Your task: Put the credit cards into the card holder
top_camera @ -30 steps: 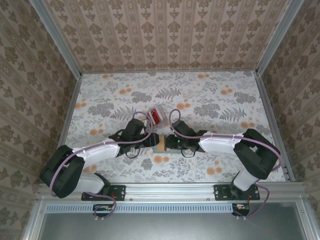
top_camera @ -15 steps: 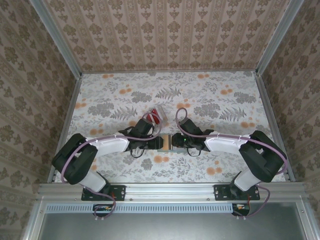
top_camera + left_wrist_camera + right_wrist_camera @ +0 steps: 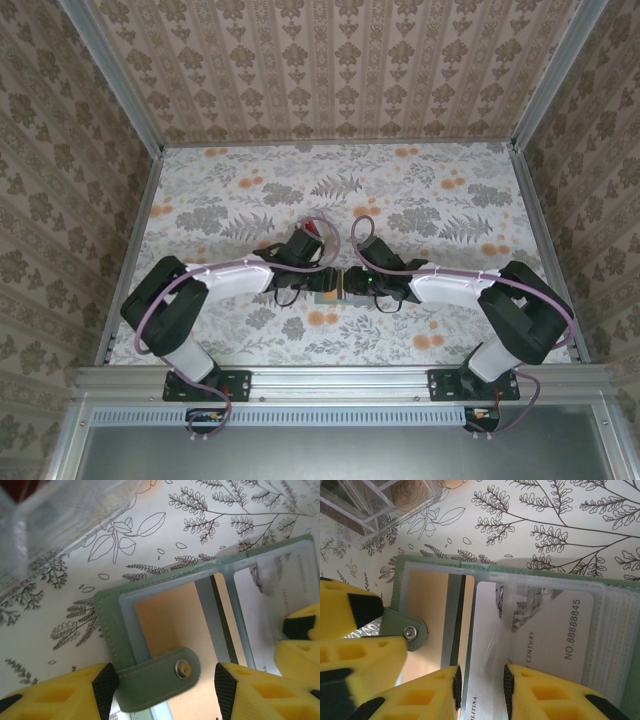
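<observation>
I should use my left gripper to pinch the strap point(image 3: 150, 681) and pull it clear before folding the card holder shut, because this snap strap lies folded over the tan credit card.
The grey-green card holder point(image 3: 107, 625) lies open on the table between both grippers point(image 3: 331, 287). A tan credit card point(image 3: 170, 625) sits inside its left clear sleeve point(image 3: 422, 615). The holder's snap strap point(image 3: 160, 675) lies between the pads of my left gripper point(image 3: 165, 687), whose jaws stand well apart and open. My right gripper point(image 3: 481, 685) has its jaws narrowly apart with the clear sleeve point(image 3: 492, 640) lying flat below them. A white printed card point(image 3: 555, 630) fills a sleeve on the right. From above, my left gripper point(image 3: 318, 283) and right gripper point(image 3: 347, 285) face each other across the holder.
A clear plastic box point(image 3: 370, 505) stands just beyond the holder, at the top left in the left wrist view point(image 3: 60, 515). From above, something red point(image 3: 312, 232) shows in it. Floral table point(image 3: 430, 200) stretches open toward the back and right, with patterned walls around.
My left arm has swung right and brought its gripper up to the holder's left edge, its jaws a little wider. The right gripper shifted slightly away, then held still.
</observation>
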Controlling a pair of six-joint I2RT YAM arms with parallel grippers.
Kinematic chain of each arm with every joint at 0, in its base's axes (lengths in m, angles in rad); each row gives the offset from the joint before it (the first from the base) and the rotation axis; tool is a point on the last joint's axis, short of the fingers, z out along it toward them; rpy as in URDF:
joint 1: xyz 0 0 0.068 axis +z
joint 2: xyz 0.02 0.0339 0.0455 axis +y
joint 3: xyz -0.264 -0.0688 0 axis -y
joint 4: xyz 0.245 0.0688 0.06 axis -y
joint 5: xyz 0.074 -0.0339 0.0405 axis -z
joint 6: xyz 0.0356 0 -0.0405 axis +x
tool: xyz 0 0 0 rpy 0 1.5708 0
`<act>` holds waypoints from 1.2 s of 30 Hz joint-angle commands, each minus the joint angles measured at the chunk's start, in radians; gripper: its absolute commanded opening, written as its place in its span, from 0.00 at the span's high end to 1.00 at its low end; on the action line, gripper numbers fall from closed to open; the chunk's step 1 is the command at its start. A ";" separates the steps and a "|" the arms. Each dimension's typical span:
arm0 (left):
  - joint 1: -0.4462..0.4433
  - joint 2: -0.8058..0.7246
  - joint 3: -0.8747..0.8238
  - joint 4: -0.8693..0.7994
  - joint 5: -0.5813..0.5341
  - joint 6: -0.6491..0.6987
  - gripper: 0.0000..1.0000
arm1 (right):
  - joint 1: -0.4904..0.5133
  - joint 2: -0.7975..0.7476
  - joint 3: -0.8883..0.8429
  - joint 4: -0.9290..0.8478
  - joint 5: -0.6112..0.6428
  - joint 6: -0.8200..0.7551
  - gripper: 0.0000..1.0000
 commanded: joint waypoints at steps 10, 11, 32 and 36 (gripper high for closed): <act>-0.028 0.071 0.101 -0.184 -0.122 0.092 0.41 | -0.004 -0.008 -0.036 -0.023 -0.021 -0.010 0.69; -0.032 0.074 0.101 -0.189 -0.120 0.093 0.41 | -0.004 -0.005 -0.034 -0.023 -0.022 -0.011 0.69; -0.083 0.071 0.125 -0.210 -0.133 0.137 0.78 | -0.014 0.000 -0.043 -0.016 -0.030 -0.015 0.69; -0.078 0.024 0.123 -0.210 -0.125 0.135 0.92 | -0.020 0.000 -0.046 -0.013 -0.032 -0.015 0.69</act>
